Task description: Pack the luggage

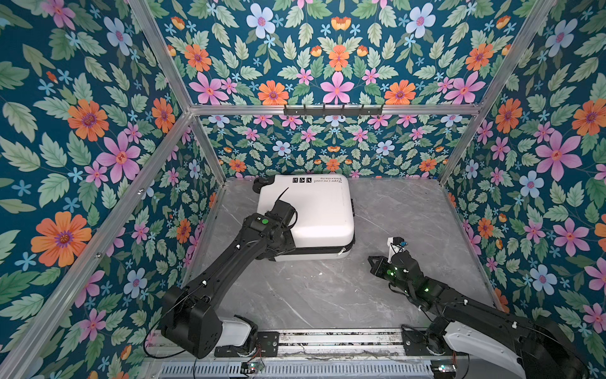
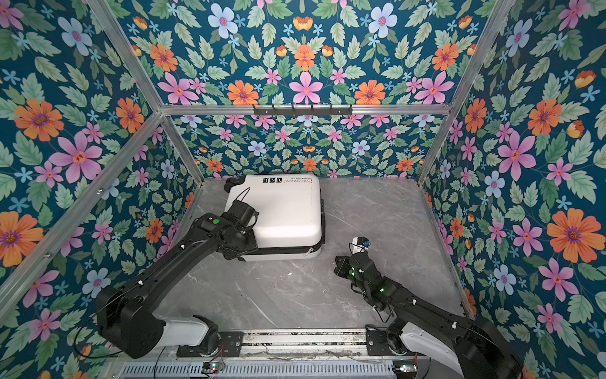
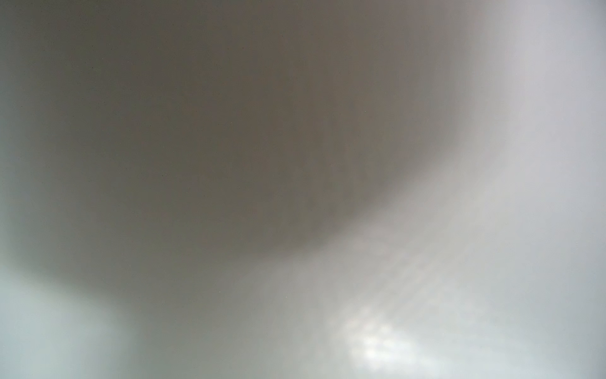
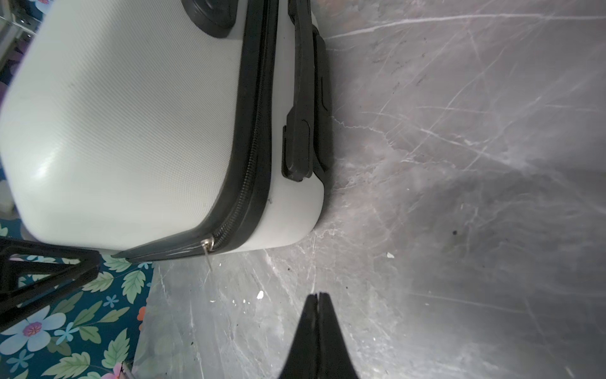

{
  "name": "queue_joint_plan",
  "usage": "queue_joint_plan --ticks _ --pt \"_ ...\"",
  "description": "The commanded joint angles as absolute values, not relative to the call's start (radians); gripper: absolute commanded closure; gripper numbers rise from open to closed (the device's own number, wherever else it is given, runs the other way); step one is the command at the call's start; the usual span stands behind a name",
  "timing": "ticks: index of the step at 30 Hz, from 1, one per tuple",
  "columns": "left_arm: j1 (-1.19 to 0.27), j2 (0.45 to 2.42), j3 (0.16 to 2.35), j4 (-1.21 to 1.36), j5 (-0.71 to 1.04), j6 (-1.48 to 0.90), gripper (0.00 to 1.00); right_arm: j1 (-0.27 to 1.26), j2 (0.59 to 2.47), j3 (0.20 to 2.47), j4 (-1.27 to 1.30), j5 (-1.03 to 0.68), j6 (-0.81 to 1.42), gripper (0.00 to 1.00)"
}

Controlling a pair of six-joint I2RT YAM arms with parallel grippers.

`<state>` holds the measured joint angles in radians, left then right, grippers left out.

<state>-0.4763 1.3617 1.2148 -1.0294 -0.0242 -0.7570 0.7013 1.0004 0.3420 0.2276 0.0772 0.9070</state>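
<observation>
The black side handle (image 2: pixel 324 216) faces the side wall and is across the luggage from my left gripper, so next my right gripper turns the handle around to the front (image 2: pixel 310 265).
The luggage (image 1: pixel 314 210) (image 2: pixel 285 210) is a small white hard-shell suitcase that lies flat with its lid down at the back left of the grey marble table (image 1: pixel 328 288). Its black zipper band runs around the side, with a metal zipper pull (image 4: pixel 208 246) at the near right corner. My left gripper (image 1: pixel 275 254) is down at the case's near left corner, under its own wrist. One of its black fingers (image 4: pixel 65 265) shows beside that corner. The left wrist view is a grey-white blur. My right gripper (image 4: pixel 317 295) (image 1: pixel 370 261) is shut and empty, low over the table to the right of the case.
A black side handle (image 4: pixel 301 98) sticks out of the case's right side, and a black wheel (image 1: pixel 260 182) shows at its far left corner. Floral walls with aluminium posts close in three sides. A black hook rail (image 1: pixel 333 110) hangs on the back wall.
</observation>
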Motion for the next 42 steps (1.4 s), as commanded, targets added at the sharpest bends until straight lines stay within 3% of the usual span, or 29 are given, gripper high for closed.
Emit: queue_joint_plan --ticks 1,3,5,12,15,19,23,27,34,42 --pt "-0.421 1.364 1.232 -0.963 -0.046 -0.743 0.48 0.702 1.062 0.377 0.324 0.015 0.877 0.94" --pt "-0.392 1.381 1.249 -0.941 -0.034 -0.733 0.47 0.702 1.122 0.420 0.334 -0.008 0.880 0.76" --pt "-0.373 1.412 1.282 -0.931 -0.032 -0.727 0.46 0.702 1.189 0.475 0.334 -0.041 0.887 0.65" --pt "-0.371 1.378 1.397 -0.945 -0.057 -0.721 0.46 0.704 1.294 0.563 0.378 -0.123 0.910 0.58" --pt "-0.358 1.338 1.414 -0.962 -0.073 -0.727 0.37 0.705 1.244 0.543 0.379 -0.077 0.883 0.56" --pt "-0.325 1.299 1.360 -0.926 -0.064 -0.775 0.30 0.674 1.133 0.537 0.297 0.066 0.888 0.37" --pt "-0.241 1.253 1.261 -0.838 -0.006 -0.827 0.30 0.479 1.130 0.596 0.212 0.062 1.035 0.36" --pt "-0.178 1.241 1.213 -0.759 0.031 -0.847 0.30 0.336 1.264 0.744 0.123 0.007 1.163 0.41" --pt "-0.123 1.291 1.225 -0.698 0.081 -0.844 0.30 0.320 1.605 1.116 -0.003 -0.114 1.094 0.46" --pt "-0.098 1.347 1.223 -0.648 0.105 -0.842 0.30 0.323 1.839 1.197 0.088 -0.248 1.196 0.57"
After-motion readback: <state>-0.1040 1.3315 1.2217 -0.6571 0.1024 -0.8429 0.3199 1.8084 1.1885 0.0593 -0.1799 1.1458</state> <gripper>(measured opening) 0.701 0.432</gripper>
